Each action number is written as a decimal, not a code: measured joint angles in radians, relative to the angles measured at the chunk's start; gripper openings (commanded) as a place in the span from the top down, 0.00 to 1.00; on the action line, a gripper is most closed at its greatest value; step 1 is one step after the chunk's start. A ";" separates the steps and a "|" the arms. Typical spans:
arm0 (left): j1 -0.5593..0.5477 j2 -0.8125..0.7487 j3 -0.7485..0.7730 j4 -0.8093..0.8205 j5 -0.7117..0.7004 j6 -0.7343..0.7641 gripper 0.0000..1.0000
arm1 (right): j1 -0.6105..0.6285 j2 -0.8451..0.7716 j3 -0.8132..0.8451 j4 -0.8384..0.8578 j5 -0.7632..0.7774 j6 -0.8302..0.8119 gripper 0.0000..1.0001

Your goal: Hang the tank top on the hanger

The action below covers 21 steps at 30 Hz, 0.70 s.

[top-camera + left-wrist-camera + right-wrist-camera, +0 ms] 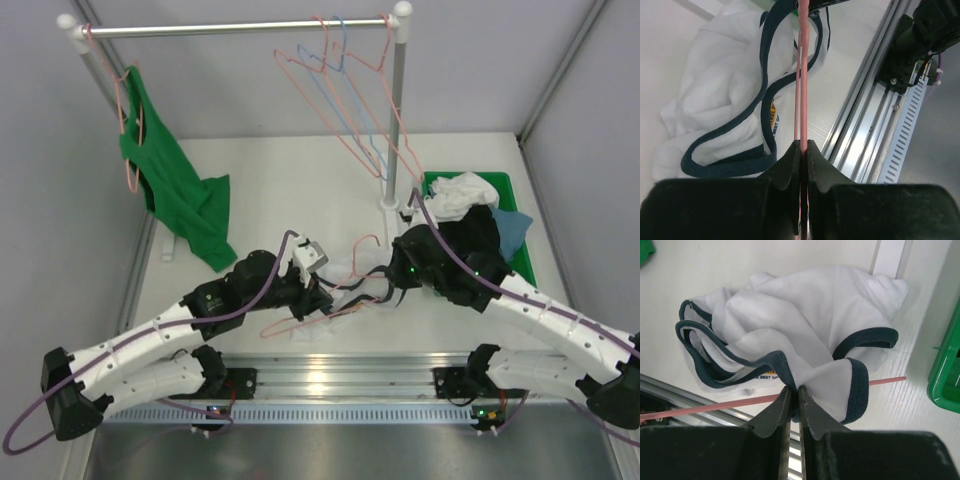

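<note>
The strap (pixel 701 372) next to my left gripper is off the hanger that my left gripper is holding. Next, my right gripper grabs the hanger's neck (pixel 355 273) so that my left gripper gets free.
The white tank top (pixel 345 268) with navy trim lies crumpled on the table between the two arms. My right gripper (pixel 794 388) is shut on a fold of the tank top (pixel 805 305) at its navy edge. The salmon-pink hanger (pixel 300 325) is held above the table over the shirt, only one end under a lifted fold, its hook (pixel 366 243) pointing away from me. My left gripper (pixel 803 145) is shut on the hanger's wire (pixel 803 75), with the tank top (pixel 725 100) just left of it. In the right wrist view the hanger wire (pixel 705 407) passes under the cloth. Seen from above, the left gripper (pixel 318 300) and the right gripper (pixel 385 282) stand close together.
A clothes rail (pixel 230 28) spans the back. A green tank top (pixel 170 190) hangs at its left, and several pink hangers (pixel 300 70) and a light blue one (pixel 340 95) at its right by the post (pixel 397 110). A green bin (pixel 500 185) of clothes sits at right.
</note>
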 measured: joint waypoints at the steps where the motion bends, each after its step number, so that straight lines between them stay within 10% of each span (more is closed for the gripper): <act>1: -0.001 -0.003 -0.014 0.029 0.001 0.000 1.00 | -0.001 0.000 0.002 0.004 -0.002 0.000 0.92; 21: -0.008 -0.012 -0.253 0.553 0.026 -0.065 1.00 | -0.011 -0.043 0.070 0.008 0.000 0.002 0.74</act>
